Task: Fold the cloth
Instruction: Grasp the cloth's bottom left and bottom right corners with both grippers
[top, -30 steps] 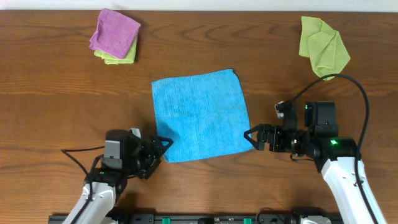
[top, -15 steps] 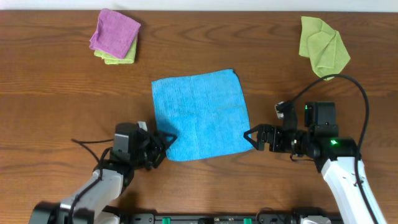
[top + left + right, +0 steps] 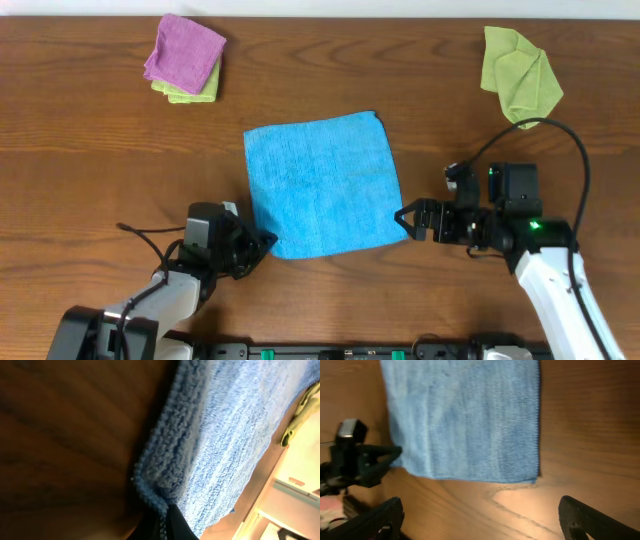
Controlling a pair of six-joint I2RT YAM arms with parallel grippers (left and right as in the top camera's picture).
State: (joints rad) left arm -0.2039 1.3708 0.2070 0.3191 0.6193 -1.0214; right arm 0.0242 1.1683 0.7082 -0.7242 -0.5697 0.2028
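The cloth's fuzzy corner [image 3: 157, 480] is bunched up in my left gripper, so the cloth's under layer will stick out there when I fold the cloth over.
The sky-blue cloth [image 3: 320, 185] lies flat and spread in the middle of the wooden table [image 3: 90, 170]. My left gripper [image 3: 262, 241] is shut on its near-left corner. In the left wrist view the cloth's [image 3: 225, 435] fuzzy corner bunches up and runs down between the dark jaws of the left gripper [image 3: 163, 525]. My right gripper [image 3: 403, 220] stands open just off the near-right corner, apart from the cloth. In the right wrist view the cloth [image 3: 465, 415] lies ahead of the right gripper [image 3: 482, 517], whose fingers [image 3: 590, 520] have only bare wood between them.
A purple cloth [image 3: 185, 50] lies folded on a light green one [image 3: 190, 94] at the back left. Another light green cloth [image 3: 520, 70] sits crumpled at the back right. A black cable [image 3: 565, 135] loops above the right arm.
My left gripper has slid right onto the cloth's near-left corner and closed on it. The right gripper has stayed open in place.
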